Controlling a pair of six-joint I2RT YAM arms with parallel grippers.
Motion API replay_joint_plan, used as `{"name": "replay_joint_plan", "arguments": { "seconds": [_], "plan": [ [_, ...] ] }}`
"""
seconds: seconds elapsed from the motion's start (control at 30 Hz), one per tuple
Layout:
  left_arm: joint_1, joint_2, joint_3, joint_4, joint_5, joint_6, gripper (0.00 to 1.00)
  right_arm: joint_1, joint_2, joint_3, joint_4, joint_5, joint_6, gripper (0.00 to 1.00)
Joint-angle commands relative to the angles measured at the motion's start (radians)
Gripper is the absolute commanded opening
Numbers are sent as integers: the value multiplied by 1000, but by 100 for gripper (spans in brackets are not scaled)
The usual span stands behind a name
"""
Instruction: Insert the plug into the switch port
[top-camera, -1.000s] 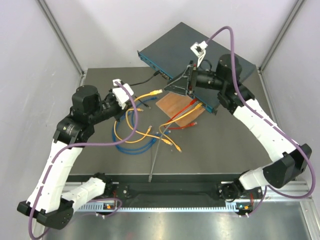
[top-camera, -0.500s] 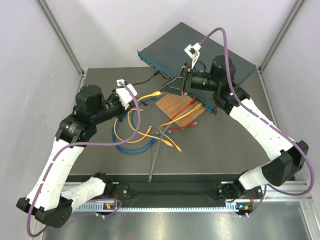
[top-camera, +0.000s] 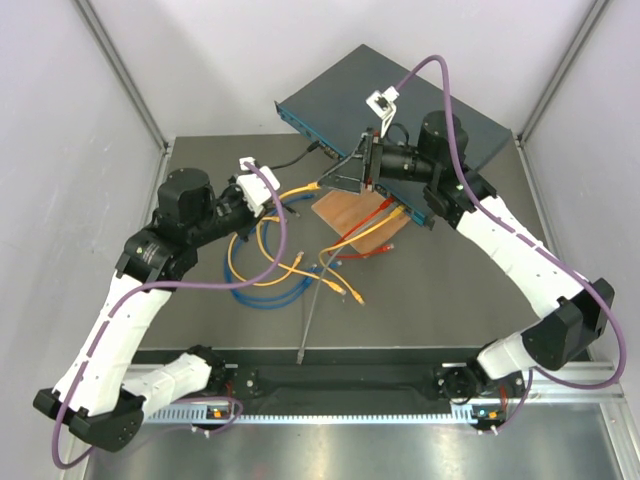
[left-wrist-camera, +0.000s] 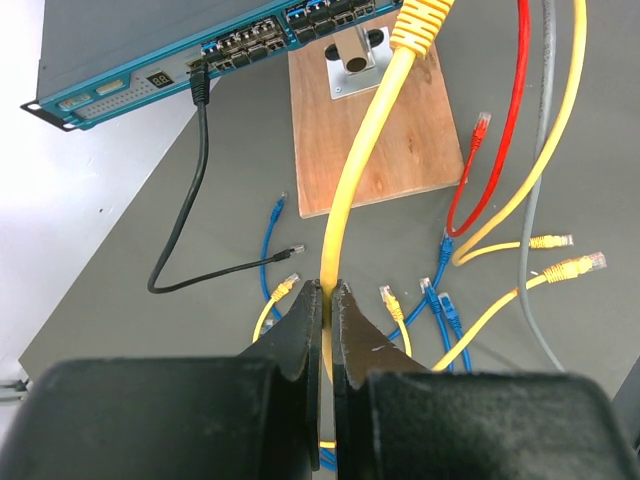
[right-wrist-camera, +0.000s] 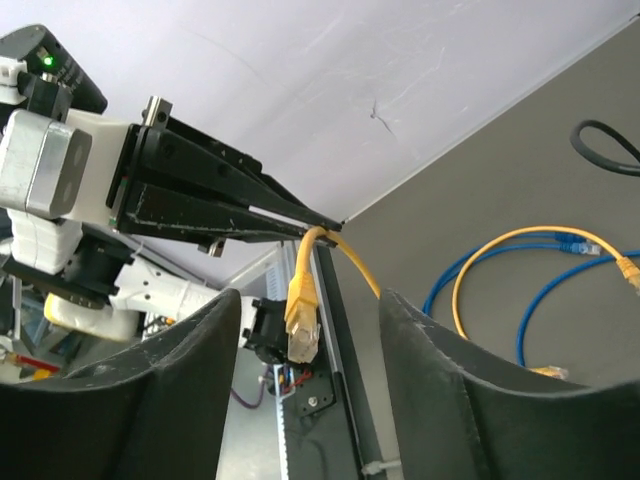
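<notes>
The robot's left gripper is gripping the cable too far behind the yellow plug (left-wrist-camera: 334, 255), so the right gripper should hold the plug (right-wrist-camera: 302, 330) while the left gripper takes hold of the cable closer to it.
The switch (top-camera: 335, 100) is a wide teal-grey box at the back; its socket row faces me in the left wrist view (left-wrist-camera: 240, 45). My left gripper (top-camera: 283, 193) is shut on a yellow cable (left-wrist-camera: 345, 200) a little behind its yellow plug (top-camera: 315, 185). The jaws (left-wrist-camera: 328, 295) pinch the cable, and the plug (left-wrist-camera: 425, 20) sticks out ahead of them in the air. My right gripper (top-camera: 335, 180) is open, and its fingers reach leftward around that plug. In the right wrist view the plug (right-wrist-camera: 303, 320) hangs between the open fingers (right-wrist-camera: 205, 370) without touching them.
A brown wooden board (top-camera: 350, 215) with a small metal bracket (left-wrist-camera: 352, 62) lies in front of the switch. Loose yellow, blue and red cables (top-camera: 280, 270) and a grey one lie mid-table. A black cable (left-wrist-camera: 195, 180) is plugged into the switch.
My right gripper has moved left, away from the switch, until its open fingers bracket the yellow plug. My left arm has shifted slightly right with the cable.
</notes>
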Motion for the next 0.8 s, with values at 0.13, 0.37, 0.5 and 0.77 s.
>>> {"name": "replay_joint_plan", "arguments": {
  "seconds": [0.13,0.37,0.5,0.77],
  "plan": [
    [-12,-4,29,72,-16,10,0,8,-16,7,17,-6,17,28],
    [-20,2,29,78,-28,-7,15,8,-19,-5,20,-16,23,0],
    [-21,5,33,127,39,-59,46,5,-19,-16,48,-29,49,0],
    [-37,-4,-11,282,243,-4,42,3,-8,-88,176,-68,182,0]
  ]
}}
